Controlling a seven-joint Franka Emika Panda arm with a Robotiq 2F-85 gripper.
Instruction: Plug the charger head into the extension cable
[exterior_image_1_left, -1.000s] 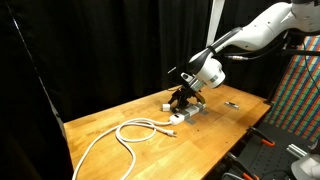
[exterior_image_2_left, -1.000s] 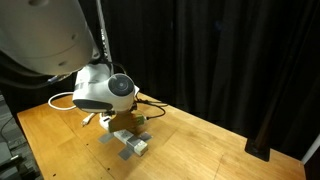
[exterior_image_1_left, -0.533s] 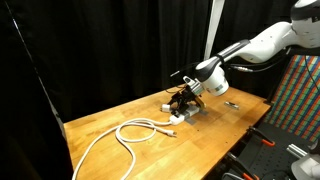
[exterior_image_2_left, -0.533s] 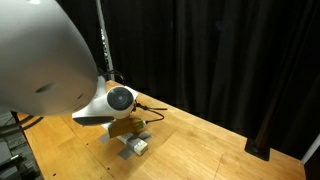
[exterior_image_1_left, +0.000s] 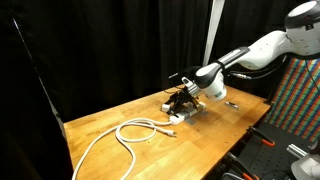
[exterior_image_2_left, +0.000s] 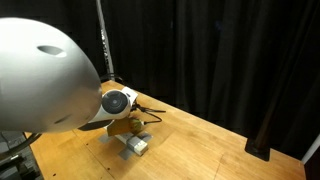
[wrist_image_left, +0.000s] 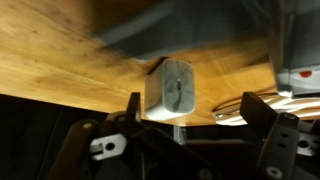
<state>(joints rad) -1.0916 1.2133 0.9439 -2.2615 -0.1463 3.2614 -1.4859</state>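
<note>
The charger head is off centre between my gripper's open fingers, so my gripper should line up with it and close on the charger head's sides before lifting.
In the wrist view the charger head, a small white boxy block, lies on the wooden table just past my gripper. The jaws are spread wide, it sits nearer one finger, and nothing is held. A blurred grey-white body beyond it looks like the extension cable's strip. Its white cord curves past the other finger. In both exterior views my gripper hangs low over the strip. The cord loops across the table.
A small thin dark object lies on the wooden table beyond the gripper. Black curtains surround the table. A coloured grid panel stands at one side. The arm's large white body blocks much of an exterior view.
The arm has stretched lower and flatter over the table while the gripper stays at the strip. The arm's body now fills more of an exterior view.
</note>
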